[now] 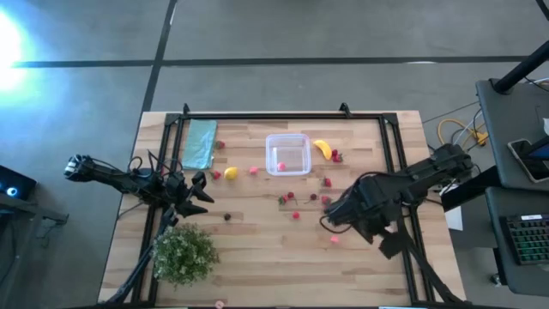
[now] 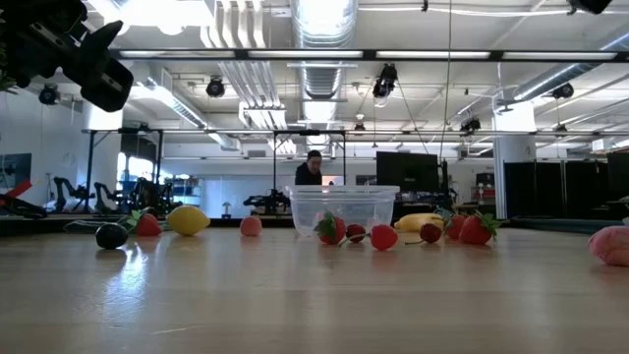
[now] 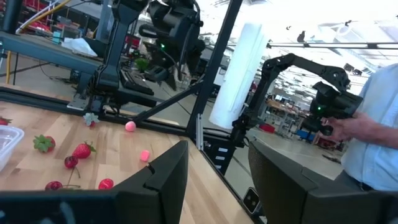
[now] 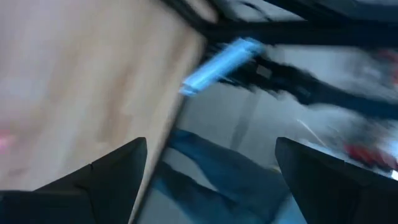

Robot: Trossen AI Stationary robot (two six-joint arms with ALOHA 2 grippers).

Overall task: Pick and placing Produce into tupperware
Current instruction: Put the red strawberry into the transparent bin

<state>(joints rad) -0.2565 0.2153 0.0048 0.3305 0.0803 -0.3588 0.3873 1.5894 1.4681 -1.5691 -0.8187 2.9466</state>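
Note:
Next, I swing my right gripper inward and fold it back over the blue-topped red berry, because the gripper points past the table's edge (image 4: 163,144) while the berry is beside the frame.
The clear tupperware (image 1: 287,154) (image 2: 344,206) stands at the table's far middle with a pink piece showing inside. Produce lies around it: a banana (image 1: 322,148) (image 2: 418,222), a lemon (image 1: 230,173) (image 2: 187,219), a dark piece (image 1: 227,216) (image 2: 111,236), and several red berries (image 1: 292,199) (image 3: 82,150) and pink pieces (image 1: 334,239) (image 2: 611,244). My left gripper (image 1: 202,190) (image 3: 217,186) hovers open at the table's left, near the lemon. My right gripper (image 1: 381,245) (image 4: 211,180) is open above the table's right half, beside the berries.
A teal cloth (image 1: 200,143) lies flat at the far left. A green leafy bush (image 1: 184,253) stands at the near left corner, close below the left arm. A black frame (image 1: 283,116) runs along the table's edges. A person (image 3: 373,143) stands beyond the table's near side.

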